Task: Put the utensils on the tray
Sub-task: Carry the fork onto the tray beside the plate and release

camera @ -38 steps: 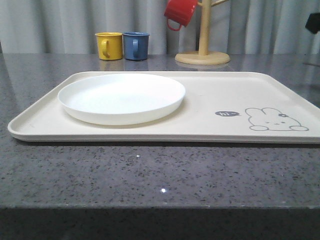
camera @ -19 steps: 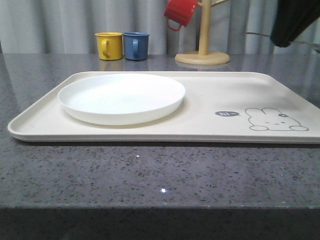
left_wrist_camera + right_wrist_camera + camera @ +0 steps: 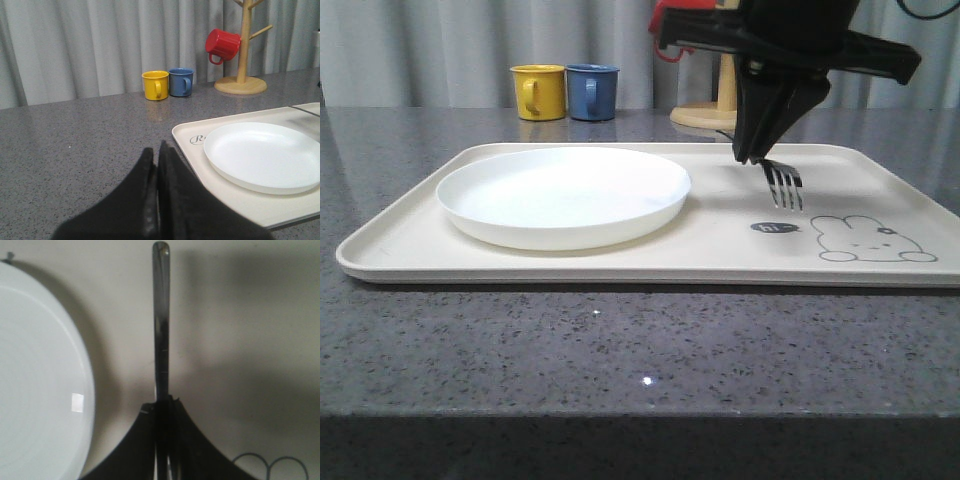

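My right gripper keeps lowering the fork [image 3: 785, 186] until it lies flat, because the fork is hanging over the open cream tray [image 3: 766, 240], clear of the white plate.
My right gripper [image 3: 751, 152] hangs over the cream tray [image 3: 740, 255], shut on a shiny metal fork [image 3: 784, 186]. Its tines slant down toward the tray, close above the "hi" bubble [image 3: 775, 227] and just right of the white plate [image 3: 563, 195]. In the right wrist view the fork [image 3: 161, 315] runs straight out from the shut gripper [image 3: 163, 407], with the plate [image 3: 40, 380] beside it and the tray [image 3: 240, 315] below. My left gripper [image 3: 155, 152] is shut on nothing, over the grey counter beside the tray's [image 3: 186, 137] short edge, near the plate [image 3: 265, 155].
A yellow mug [image 3: 538, 91] and a blue mug [image 3: 592, 91] stand at the back of the grey counter [image 3: 620, 350]. A wooden mug tree [image 3: 243, 45] holding a red mug [image 3: 223, 45] stands behind the tray. Curtains close the back.
My right arm has come in from the upper right with the fork and now hangs over the tray beside the plate. Plate, tray and mugs have not moved.
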Robot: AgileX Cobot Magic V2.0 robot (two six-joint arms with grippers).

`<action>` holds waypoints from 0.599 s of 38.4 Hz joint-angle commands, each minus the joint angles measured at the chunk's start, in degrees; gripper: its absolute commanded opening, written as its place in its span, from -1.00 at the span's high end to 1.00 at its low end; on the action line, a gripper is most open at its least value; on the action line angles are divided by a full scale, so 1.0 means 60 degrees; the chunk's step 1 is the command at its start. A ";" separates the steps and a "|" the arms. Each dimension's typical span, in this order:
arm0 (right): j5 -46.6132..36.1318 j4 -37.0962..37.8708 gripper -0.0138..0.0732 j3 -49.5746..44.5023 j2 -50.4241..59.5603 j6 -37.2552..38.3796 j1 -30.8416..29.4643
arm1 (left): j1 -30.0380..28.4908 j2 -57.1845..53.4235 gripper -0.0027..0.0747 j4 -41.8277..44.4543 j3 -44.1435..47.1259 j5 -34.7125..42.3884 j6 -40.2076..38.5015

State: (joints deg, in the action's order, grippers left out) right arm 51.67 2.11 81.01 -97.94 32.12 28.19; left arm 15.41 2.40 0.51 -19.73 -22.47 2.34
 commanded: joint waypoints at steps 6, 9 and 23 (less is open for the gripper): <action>-0.0463 0.0497 0.72 0.0336 -0.0018 0.0550 -0.0010 | -0.0006 0.0119 0.98 -0.0084 -0.0242 0.0808 -0.0082; -0.0601 0.0501 0.72 0.0336 -0.0218 0.0557 -0.0010 | -0.0006 0.0119 0.98 -0.0084 -0.0242 0.0808 -0.0082; -0.0557 0.0501 0.49 0.0336 -0.0458 0.0560 -0.0010 | -0.0006 0.0119 0.98 -0.0084 -0.0242 0.0808 -0.0082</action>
State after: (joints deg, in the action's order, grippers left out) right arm 49.76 4.11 81.60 -102.78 35.35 28.19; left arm 15.41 2.40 0.51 -19.73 -22.47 2.34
